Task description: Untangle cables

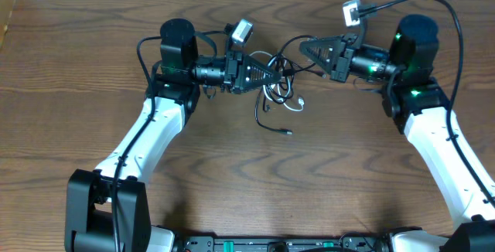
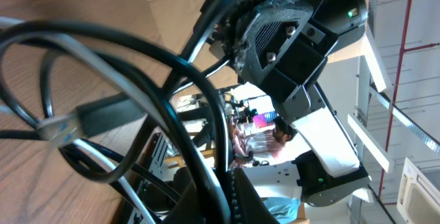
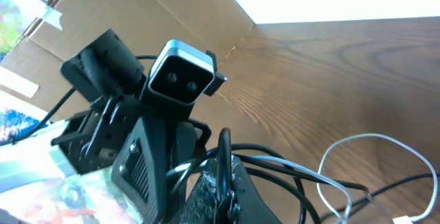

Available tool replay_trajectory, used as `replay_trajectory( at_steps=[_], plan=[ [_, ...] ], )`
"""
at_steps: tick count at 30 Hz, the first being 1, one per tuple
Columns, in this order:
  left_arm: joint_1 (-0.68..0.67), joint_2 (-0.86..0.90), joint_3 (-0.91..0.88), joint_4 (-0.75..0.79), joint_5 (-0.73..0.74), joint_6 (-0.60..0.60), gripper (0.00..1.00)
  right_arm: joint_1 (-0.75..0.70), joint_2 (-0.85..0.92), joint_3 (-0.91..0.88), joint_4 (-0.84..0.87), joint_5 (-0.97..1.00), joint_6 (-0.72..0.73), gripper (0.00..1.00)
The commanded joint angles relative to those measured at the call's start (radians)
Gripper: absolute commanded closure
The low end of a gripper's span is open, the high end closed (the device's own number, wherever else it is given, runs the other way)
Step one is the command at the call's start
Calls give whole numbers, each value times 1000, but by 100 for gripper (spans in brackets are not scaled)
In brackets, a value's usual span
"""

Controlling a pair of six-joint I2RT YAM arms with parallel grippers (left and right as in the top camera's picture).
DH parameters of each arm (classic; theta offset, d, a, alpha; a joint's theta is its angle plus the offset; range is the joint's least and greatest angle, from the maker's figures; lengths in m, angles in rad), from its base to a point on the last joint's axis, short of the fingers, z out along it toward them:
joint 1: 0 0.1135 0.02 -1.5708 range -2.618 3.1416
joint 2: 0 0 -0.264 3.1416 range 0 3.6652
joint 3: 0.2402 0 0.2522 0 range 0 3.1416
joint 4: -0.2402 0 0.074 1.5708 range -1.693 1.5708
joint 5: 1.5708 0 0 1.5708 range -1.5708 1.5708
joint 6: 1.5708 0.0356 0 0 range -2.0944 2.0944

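I continue to move the black piece of cable in my right gripper toward the tangle (image 1: pixel 286 65) and let go of the strand of cable there, as my left gripper is closed on the tangle (image 1: pixel 281 76).
A black cable (image 1: pixel 267 117) and a white cable (image 1: pixel 292 103) hang tangled over the middle back of the table. My left gripper (image 1: pixel 264 73) reaches in from the left, shut on a strand of the black cable (image 2: pixel 148 49), which runs up between its jaws; the white cable (image 2: pixel 82 43) loops beside it. From the right, my right gripper (image 1: pixel 304 48) is shut on another black strand (image 3: pixel 223 152) pinched upright between its jaws. The two grippers face each other a short way apart, with the tangle hanging between and below them. The white cable's loop (image 3: pixel 371 137) hangs above the wood.
The black cable's loose end (image 1: pixel 288 132) trails toward the table's middle. A cardboard wall (image 3: pixel 158 11) stands beside the wooden table (image 1: pixel 247 182). The left wrist's camera (image 3: pixel 180 76) sits close in front of my right gripper.
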Motion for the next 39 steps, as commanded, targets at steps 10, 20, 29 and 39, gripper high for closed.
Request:
replay_trajectory(
  at_steps=[10,20,29,39],
  plan=[
    [-2,4,6,156,-152,-233,93,135,72,16,-79,213,129,99],
    [-1,4,6,364,-315,-420,92,170,72,16,-100,220,151,99],
    [-9,4,6,364,-342,-438,93,236,72,16,-83,242,138,67],
    [1,5,6,364,-348,-435,93,126,72,16,-171,235,86,33]
  ],
)
